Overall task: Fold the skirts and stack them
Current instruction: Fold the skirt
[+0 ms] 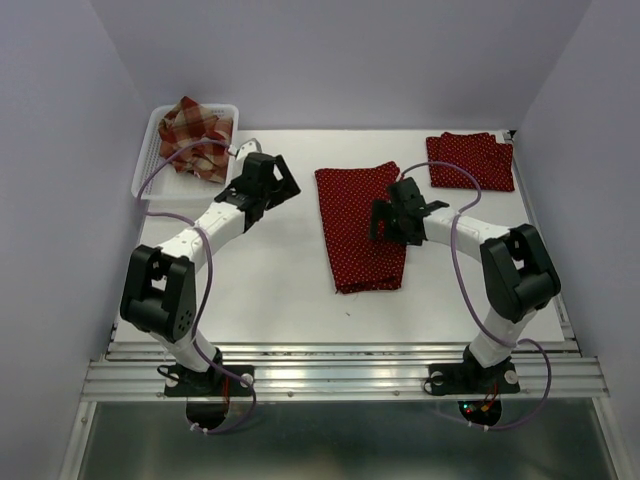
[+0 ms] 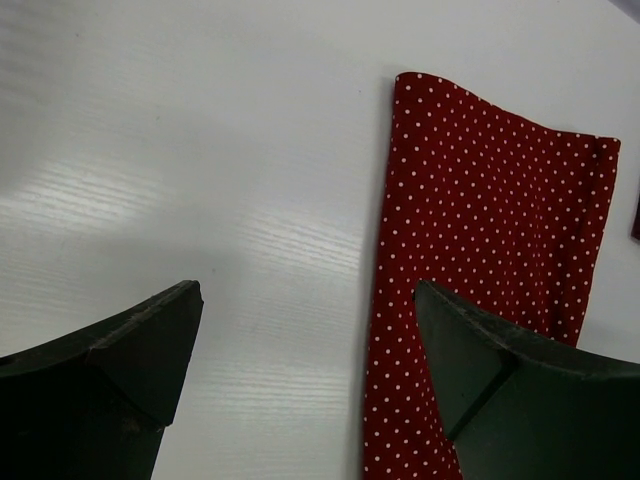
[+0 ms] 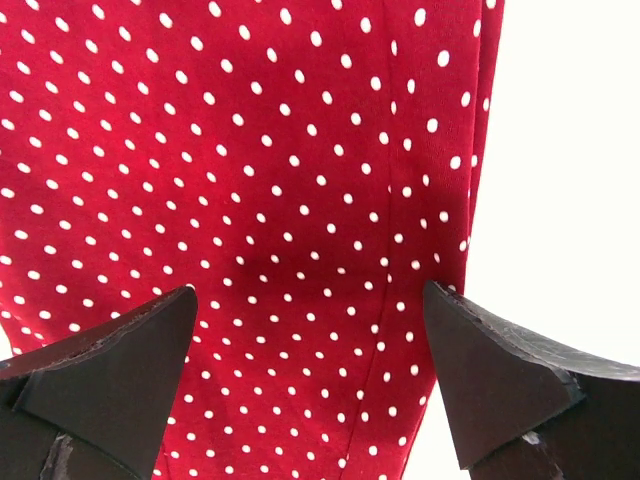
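I can see that the middle skirt points lengthwise away from me. Next, I move my right gripper back to its near corner, and my left gripper will take the far left corner and turn the skirt crosswise on its own.
A dark red polka-dot skirt lies flat as a long strip in the middle of the table. A second polka-dot skirt lies folded at the back right. The plaid skirt sits crumpled in the white basket at the back left. My left gripper is open over bare table, just left of the middle skirt's far left corner. My right gripper is open above the middle skirt's right edge, with nothing between its fingers.
The table top is white, with a metal rail along its near edge. Pale walls close in the left, right and back sides. A small dark object sits at the far right corner.
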Robot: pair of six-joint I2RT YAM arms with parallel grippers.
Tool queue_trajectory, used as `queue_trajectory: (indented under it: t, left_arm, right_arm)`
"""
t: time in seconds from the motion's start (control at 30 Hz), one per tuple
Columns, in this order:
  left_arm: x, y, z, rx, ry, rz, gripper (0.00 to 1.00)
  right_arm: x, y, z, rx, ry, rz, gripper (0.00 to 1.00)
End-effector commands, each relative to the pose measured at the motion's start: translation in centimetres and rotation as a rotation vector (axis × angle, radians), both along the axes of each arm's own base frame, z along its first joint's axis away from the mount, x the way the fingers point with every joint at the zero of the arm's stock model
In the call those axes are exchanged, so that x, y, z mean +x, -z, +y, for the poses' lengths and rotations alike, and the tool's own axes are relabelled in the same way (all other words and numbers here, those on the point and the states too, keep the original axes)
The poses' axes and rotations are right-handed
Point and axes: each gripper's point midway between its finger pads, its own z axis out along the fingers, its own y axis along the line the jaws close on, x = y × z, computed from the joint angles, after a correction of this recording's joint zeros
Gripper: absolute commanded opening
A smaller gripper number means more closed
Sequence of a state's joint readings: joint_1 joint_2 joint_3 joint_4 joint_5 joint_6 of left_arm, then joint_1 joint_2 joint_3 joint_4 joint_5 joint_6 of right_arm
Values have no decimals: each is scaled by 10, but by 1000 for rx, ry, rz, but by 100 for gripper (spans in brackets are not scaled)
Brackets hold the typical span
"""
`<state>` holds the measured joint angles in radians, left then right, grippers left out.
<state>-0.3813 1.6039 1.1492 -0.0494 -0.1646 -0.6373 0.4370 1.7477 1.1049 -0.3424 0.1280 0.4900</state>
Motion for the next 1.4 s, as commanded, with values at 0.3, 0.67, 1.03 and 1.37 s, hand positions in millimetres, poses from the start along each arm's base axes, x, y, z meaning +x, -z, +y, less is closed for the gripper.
queue_trajectory:
  t: [0.3,0.67,1.03,1.37]
  left_arm:
    - [34,-36,-71,-14,235,-93,99]
    - [89,-32,-141,87,475,-96,99]
    - [107,-7,-145,129,452,-54,99]
    - [108,-33,-143,135,464,-119,99]
  right_arm:
    - [-3,-68,12,88,-100,-113,100]
    - [-79,-66,41,308,-298,-17,100]
    - [-115,4,32,289,-221,212,100]
    - [-90,-46,36,272,-263,85,100]
